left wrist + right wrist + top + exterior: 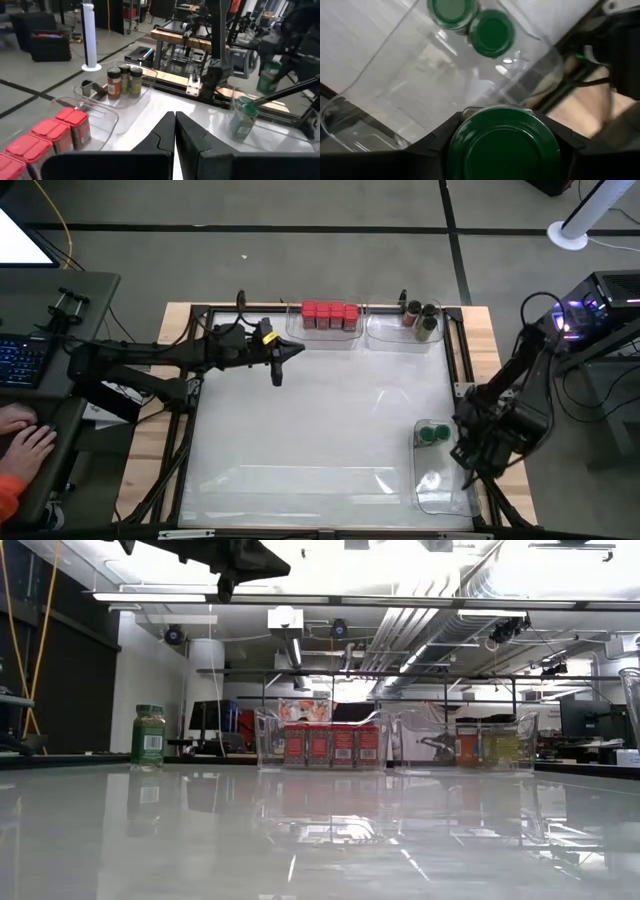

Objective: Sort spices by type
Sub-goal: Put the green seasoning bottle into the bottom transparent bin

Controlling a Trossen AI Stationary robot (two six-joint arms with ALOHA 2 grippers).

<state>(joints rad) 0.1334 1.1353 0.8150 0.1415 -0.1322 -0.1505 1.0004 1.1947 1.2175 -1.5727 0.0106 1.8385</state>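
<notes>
I should keep moving my right gripper there and let go inside, because the green-capped jar [505,142] is cap up and I see the bin's bottom open [475,80] next to its two matching jars.
Several red-capped jars [330,314] stand in a clear bin at the far edge. Three dark-capped jars [422,318] stand in the bin to their right. Two green-capped jars [432,435] stand in a clear bin [440,492] at the near right. My right gripper [466,454] is over that bin's right rim, shut on another green-capped jar [504,145]. My left gripper [283,360] is shut and empty, high above the table beside the red jars. One more green-capped jar [148,735] stands at the far left in the low view. My right gripper holds the green-capped jar between its two fingers [437,137], one on each side of the jar just under the cap [470,150]. The fingers come from above, pointing down. The jar stands upright, cap up; the cap hides the place of contact and the jar's base.
Black rails [455,370] frame the white table top. The table's middle [320,430] is bare. A person's hand [25,442] rests at a desk left of the table. The clear bins' walls [270,740] stand along the far edge.
</notes>
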